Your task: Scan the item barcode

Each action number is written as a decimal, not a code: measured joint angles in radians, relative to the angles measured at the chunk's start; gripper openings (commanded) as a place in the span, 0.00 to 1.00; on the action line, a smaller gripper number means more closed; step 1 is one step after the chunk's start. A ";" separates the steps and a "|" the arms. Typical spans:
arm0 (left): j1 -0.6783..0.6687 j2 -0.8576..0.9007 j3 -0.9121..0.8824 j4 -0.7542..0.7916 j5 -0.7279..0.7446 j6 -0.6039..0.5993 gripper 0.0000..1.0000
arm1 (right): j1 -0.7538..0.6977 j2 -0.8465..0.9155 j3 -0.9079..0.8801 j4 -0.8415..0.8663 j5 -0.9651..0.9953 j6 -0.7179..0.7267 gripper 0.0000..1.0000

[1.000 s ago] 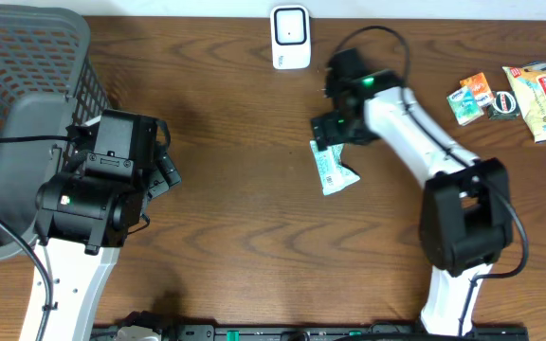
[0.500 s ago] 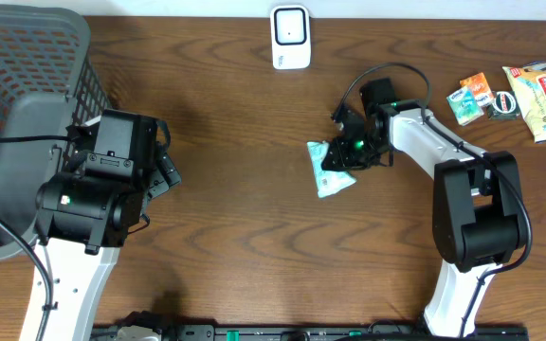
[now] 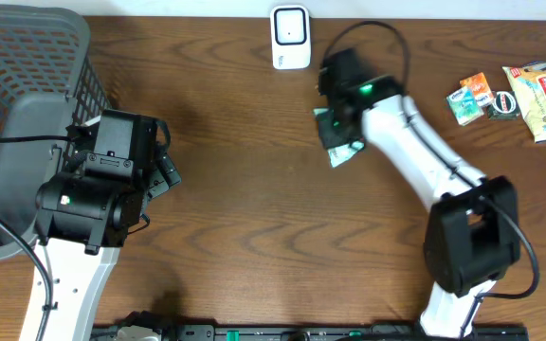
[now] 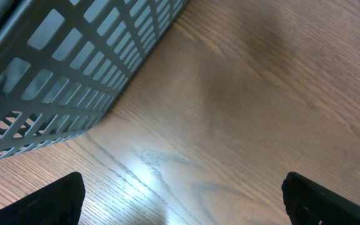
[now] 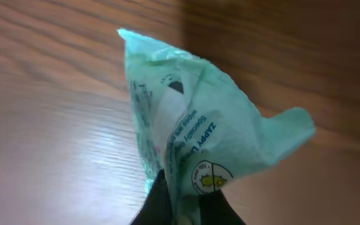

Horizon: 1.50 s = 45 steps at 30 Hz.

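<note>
My right gripper needs to lay the packet other side up on the wood (image 3: 339, 177) and regrip it before scanning, because the packet's small-print side (image 5: 195, 130) faces up toward it.
The item is a light green crinkled packet (image 5: 205, 131) with blue print. My right gripper (image 5: 189, 201) is shut on its lower edge and holds it above the wood. In the overhead view the packet (image 3: 344, 148) hangs under the right gripper (image 3: 336, 125), right of and a little nearer than the white scanner (image 3: 290, 38) at the table's back edge. No barcode shows on the packet. My left gripper (image 4: 183, 200) stands open over bare wood beside the basket, nothing between its fingers (image 4: 49, 203).
A grey mesh basket (image 3: 17, 95) fills the back left corner, its wall (image 4: 61, 75) close to my left gripper. Several snack packets (image 3: 515, 95) lie at the far right of the table.
My right gripper has shut on the green packet and carried it off the table, back and toward the scanner. The left arm has not moved.
</note>
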 measured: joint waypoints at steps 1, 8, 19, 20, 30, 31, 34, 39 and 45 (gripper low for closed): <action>0.000 0.000 0.000 0.001 0.000 0.000 1.00 | 0.040 0.005 -0.006 -0.002 0.131 0.032 0.01; 0.000 0.000 0.000 0.000 0.000 0.000 1.00 | 0.175 0.129 -0.046 -0.009 0.558 0.121 0.01; 0.000 0.000 0.000 0.000 0.000 0.000 1.00 | 0.281 0.245 -0.051 -0.031 0.495 0.152 0.55; 0.000 0.000 0.000 0.001 0.000 0.000 1.00 | 0.293 0.245 -0.046 -0.035 0.468 0.149 0.57; 0.000 0.000 0.000 0.000 0.000 0.000 1.00 | 0.233 0.246 0.225 -0.286 0.239 0.124 0.75; 0.000 0.000 0.000 0.000 0.000 0.000 1.00 | 0.212 0.246 0.244 -0.293 0.225 0.109 0.73; 0.000 0.000 0.000 0.000 0.000 0.000 1.00 | 0.116 0.246 0.264 -0.293 0.093 0.000 0.69; 0.000 0.000 0.000 0.000 0.000 0.000 1.00 | -0.026 0.246 0.240 -0.297 -0.216 -0.180 0.65; 0.000 0.000 0.000 0.000 0.000 0.000 1.00 | -0.053 0.246 0.129 -0.223 -0.311 -0.239 0.42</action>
